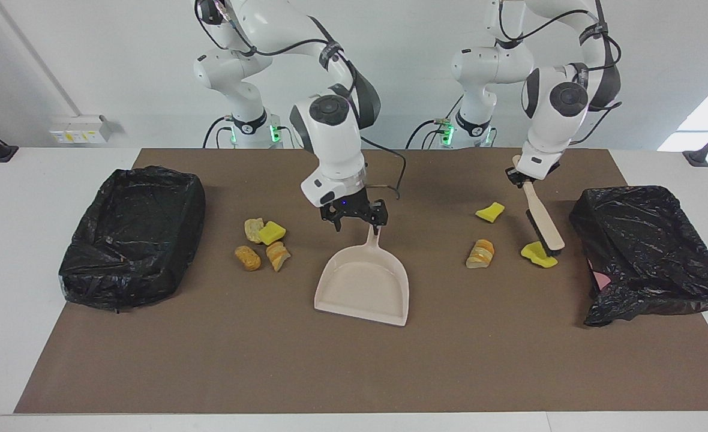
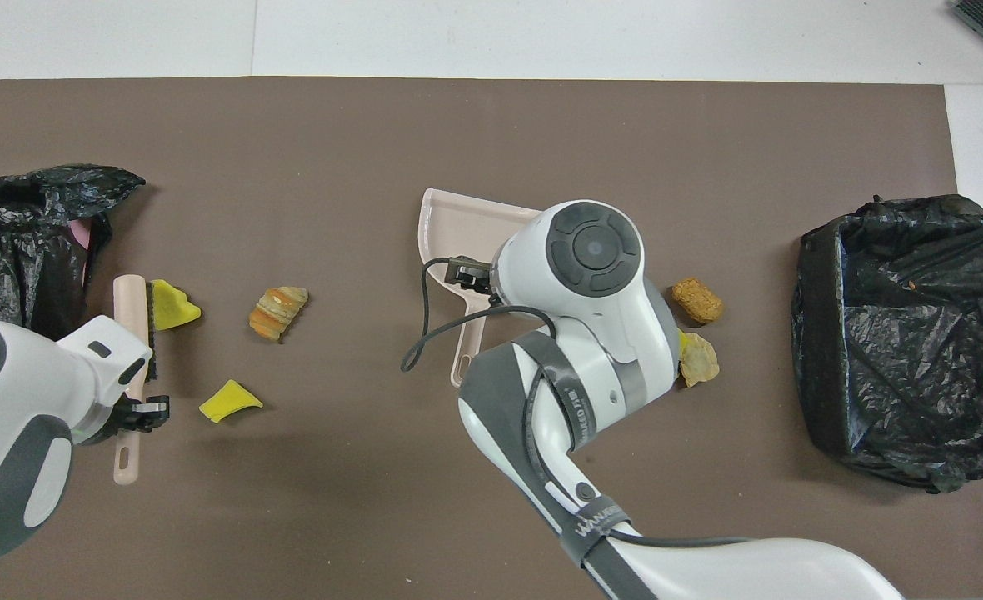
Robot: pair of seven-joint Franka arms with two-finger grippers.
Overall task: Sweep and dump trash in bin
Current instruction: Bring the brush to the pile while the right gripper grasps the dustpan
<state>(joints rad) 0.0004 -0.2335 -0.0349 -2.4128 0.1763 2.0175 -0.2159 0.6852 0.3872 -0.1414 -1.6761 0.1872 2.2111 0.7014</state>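
Note:
Next, my right gripper turns the dustpan's opening (image 1: 362, 315), which faces away from the brush, toward the brush while my left gripper sweeps the yellow wedge (image 1: 539, 254) over.
The beige dustpan (image 1: 363, 282) lies flat on the brown mat mid-table. My right gripper (image 1: 357, 223) is open just over where its handle meets the pan; my right arm hides most of the gripper in the overhead view. My left gripper (image 1: 523, 176) is shut on the brush (image 1: 543, 223), whose bristles touch a yellow wedge (image 1: 539, 254) of trash. Another yellow wedge (image 1: 489, 212) and a bread slice (image 1: 480, 253) lie beside it. Several more scraps (image 1: 264, 243) lie clustered toward the right arm's end of the dustpan.
A black-lined bin (image 1: 132, 234) stands at the right arm's end of the mat. Another black-lined bin (image 1: 648, 252) stands at the left arm's end, close to the brush. A cable (image 2: 425, 333) hangs from the right wrist.

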